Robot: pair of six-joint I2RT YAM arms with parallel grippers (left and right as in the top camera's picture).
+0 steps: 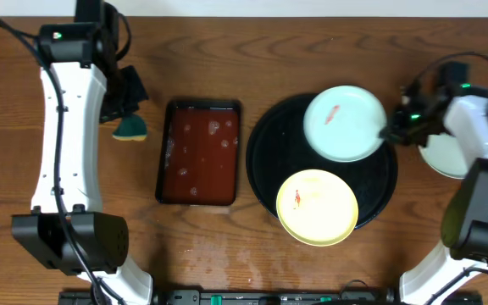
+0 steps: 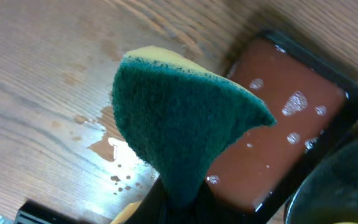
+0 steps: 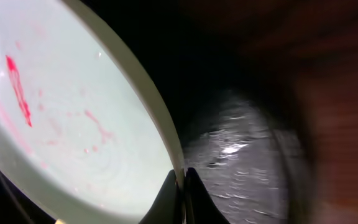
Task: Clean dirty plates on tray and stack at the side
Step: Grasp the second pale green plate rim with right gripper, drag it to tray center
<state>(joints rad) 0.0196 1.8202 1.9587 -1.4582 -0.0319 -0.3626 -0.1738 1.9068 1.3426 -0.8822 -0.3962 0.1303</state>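
Note:
The mint-blue plate's red smear (image 1: 332, 114) is still there and the plate hangs raised. I should lower it with my right gripper onto the black tray (image 1: 280, 140) and steady the plate's rim for wiping.
A mint-blue plate (image 1: 344, 124) with a red smear is over the back of the round black tray (image 1: 263, 161). My right gripper (image 1: 388, 131) is shut on its right rim; the right wrist view shows the fingers (image 3: 182, 186) pinching the rim of that plate (image 3: 55, 106) above the tray (image 3: 241, 143). A pale yellow plate (image 1: 317, 207) with a red smear lies at the tray's front. Another mint-blue plate (image 1: 444, 156) lies on the table to the right, partly hidden by my right arm. My left gripper (image 1: 130, 106) is shut on a green and yellow sponge (image 2: 179, 124), held above the table left of the brown tray.
A brown rectangular tray (image 1: 199, 152) with black rim holds reddish water with bubbles, between the sponge and the black tray; it also shows in the left wrist view (image 2: 291, 124). Water drops wet the wood (image 2: 114, 152) below the sponge.

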